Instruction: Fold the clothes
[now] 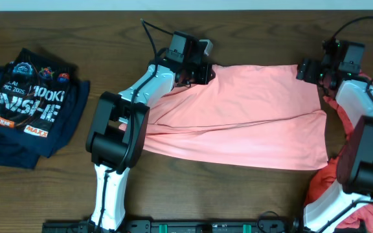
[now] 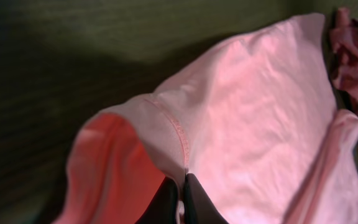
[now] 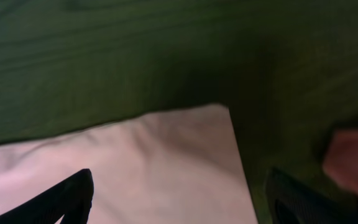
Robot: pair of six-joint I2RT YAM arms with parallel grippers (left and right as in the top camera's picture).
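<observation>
The robot's left gripper alone holds the shirt's far edge (image 1: 254, 66), so its right gripper should pinch the shirt's loose far corner (image 3: 219, 115) before both fold the edge toward the shirt's near side.
A salmon-pink shirt (image 1: 238, 113) lies spread across the middle of the brown table. My left gripper (image 1: 196, 68) is shut on its far left corner; the wrist view shows the hem (image 2: 179, 134) pinched between the black fingers (image 2: 182, 199). My right gripper (image 1: 306, 70) is open over the shirt's far right corner (image 3: 219, 115), its fingers (image 3: 179, 193) spread to either side of the cloth and not holding it.
A folded dark navy printed T-shirt (image 1: 28, 110) lies at the far left. A heap of red clothes (image 1: 332, 188) sits at the right edge under my right arm, also visible in the left wrist view (image 2: 353, 68).
</observation>
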